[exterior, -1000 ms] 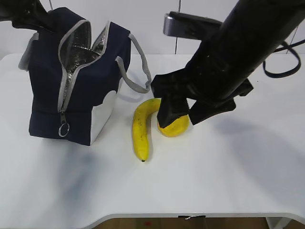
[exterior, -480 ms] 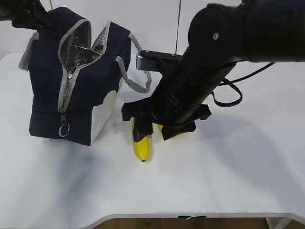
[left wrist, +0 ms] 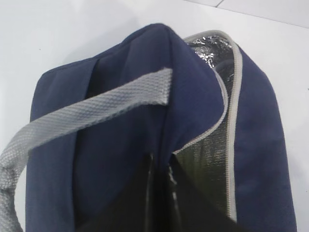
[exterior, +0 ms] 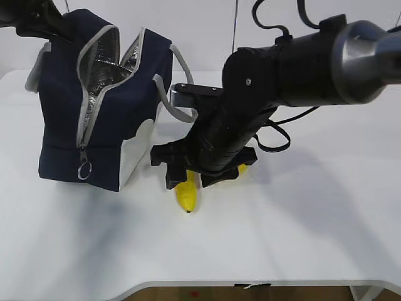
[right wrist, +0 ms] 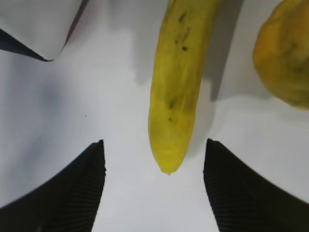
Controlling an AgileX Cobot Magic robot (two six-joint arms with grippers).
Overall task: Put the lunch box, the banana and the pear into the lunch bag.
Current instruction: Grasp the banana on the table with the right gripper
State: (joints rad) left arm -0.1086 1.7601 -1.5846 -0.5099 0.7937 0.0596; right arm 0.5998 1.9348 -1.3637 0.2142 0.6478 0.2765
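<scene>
Only the banana and pear lie outside the open lunch bag [exterior: 69, 128], so I should expect the lunch box hidden inside [exterior: 103, 75] as I insert the banana.
The navy lunch bag [exterior: 106, 125] stands unzipped at the left, its foil lining showing. My left gripper [exterior: 39, 24] is shut on the bag's top rim [left wrist: 198, 121] at the back left, pinching the fabric. The banana [exterior: 187, 195] lies on the table right of the bag. My right gripper [exterior: 192, 180] hovers open over its near end, one finger on each side of the banana [right wrist: 176, 96] without touching it. The pear [right wrist: 287, 53] sits just right of the banana, mostly hidden behind the arm in the exterior view. The lunch box is out of view.
The white table [exterior: 301, 238] stretches in front and to the right. A grey strap handle [exterior: 178, 113] hangs off the bag toward the right arm. The bag's white lower corner [right wrist: 38, 24] lies close to the left of my right gripper.
My right arm has swung left from over the pear and lowered over the banana's near end, jaws still open. The left gripper and the bag have not moved.
</scene>
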